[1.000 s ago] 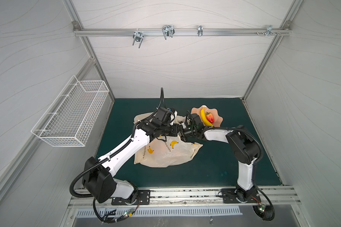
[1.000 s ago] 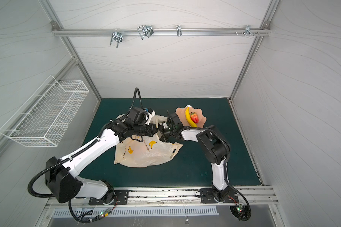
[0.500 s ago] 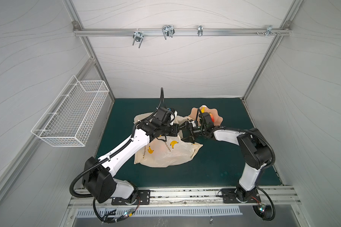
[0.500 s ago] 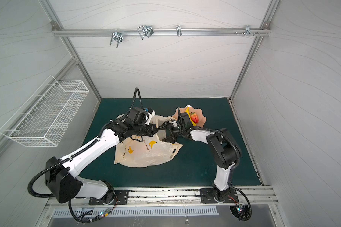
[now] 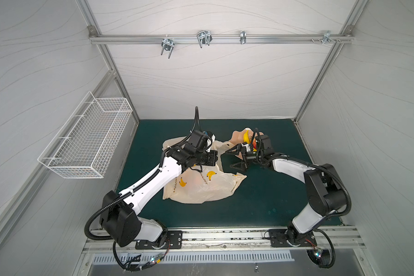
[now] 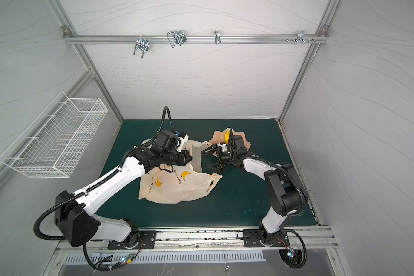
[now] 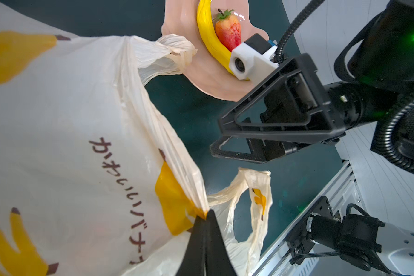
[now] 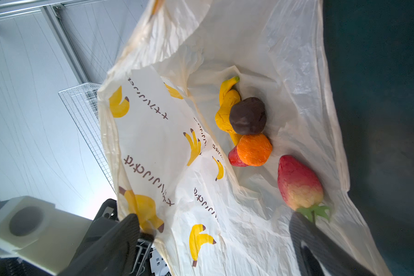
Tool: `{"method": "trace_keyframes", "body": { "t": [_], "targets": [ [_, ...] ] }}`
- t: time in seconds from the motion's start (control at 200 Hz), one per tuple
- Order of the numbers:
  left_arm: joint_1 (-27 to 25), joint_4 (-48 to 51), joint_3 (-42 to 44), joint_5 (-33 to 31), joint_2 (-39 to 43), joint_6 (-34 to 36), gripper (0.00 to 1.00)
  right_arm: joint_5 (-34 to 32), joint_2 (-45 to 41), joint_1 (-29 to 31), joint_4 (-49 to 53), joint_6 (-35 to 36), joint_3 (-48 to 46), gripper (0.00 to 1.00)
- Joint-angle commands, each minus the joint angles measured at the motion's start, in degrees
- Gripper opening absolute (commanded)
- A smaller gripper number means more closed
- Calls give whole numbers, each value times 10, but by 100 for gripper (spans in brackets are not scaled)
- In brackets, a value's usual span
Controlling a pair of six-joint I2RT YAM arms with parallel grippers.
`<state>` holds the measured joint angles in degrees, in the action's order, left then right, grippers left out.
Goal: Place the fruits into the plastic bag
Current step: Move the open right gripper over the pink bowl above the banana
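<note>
The banana (image 7: 223,55) and the strawberry still lie on the pink dish (image 7: 206,77), so I should keep moving my right gripper there until it is over the fruit, and only then lower it.
The plastic bag (image 5: 201,188) (image 6: 177,188) lies on the green mat with its mouth towards the right arm. My left gripper (image 7: 206,212) is shut on the bag's upper edge and holds the mouth up. My right gripper (image 5: 227,160) (image 6: 204,159) (image 8: 213,216) stands open at the mouth with nothing between its fingers. Inside the bag lie a strawberry (image 8: 296,181) beside one fingertip, an orange (image 8: 255,149), a dark brown fruit (image 8: 247,116), a yellow fruit (image 8: 225,112) and a red piece (image 8: 234,157). A banana (image 7: 208,35) and a strawberry (image 7: 227,28) lie on the pink dish (image 7: 201,71).
The pink dish (image 5: 237,136) sits behind the right wrist, which partly covers it in both top views. A white wire basket (image 5: 86,141) hangs on the left wall. A rail with metal hooks (image 5: 201,39) runs high along the back wall.
The right arm's elbow has swung out to the right and its wrist now covers part of the dish; its open gripper has drawn back to the right, out of the bag's mouth. The left arm has not moved.
</note>
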<state>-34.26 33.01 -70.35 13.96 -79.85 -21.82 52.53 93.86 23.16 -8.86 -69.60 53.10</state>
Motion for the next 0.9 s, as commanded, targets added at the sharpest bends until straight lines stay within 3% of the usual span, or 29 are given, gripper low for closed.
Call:
{"method": "trace_keyframes", "body": {
  "t": [0.0,0.445,0.595,0.895],
  "targets": [
    [-1,-15,-15,2,-2,6,0,6,-24,-15,24,16,-7,99],
    [-1,-22,-13,4,-5,5,0,4,-42,-45,82,58,3,99],
    [-1,-22,-13,4,-5,6,0,-7,-40,-60,157,117,40,99],
    [-1,-22,-14,4,-5,7,0,-71,-22,-90,381,308,174,99]
  ]
}}
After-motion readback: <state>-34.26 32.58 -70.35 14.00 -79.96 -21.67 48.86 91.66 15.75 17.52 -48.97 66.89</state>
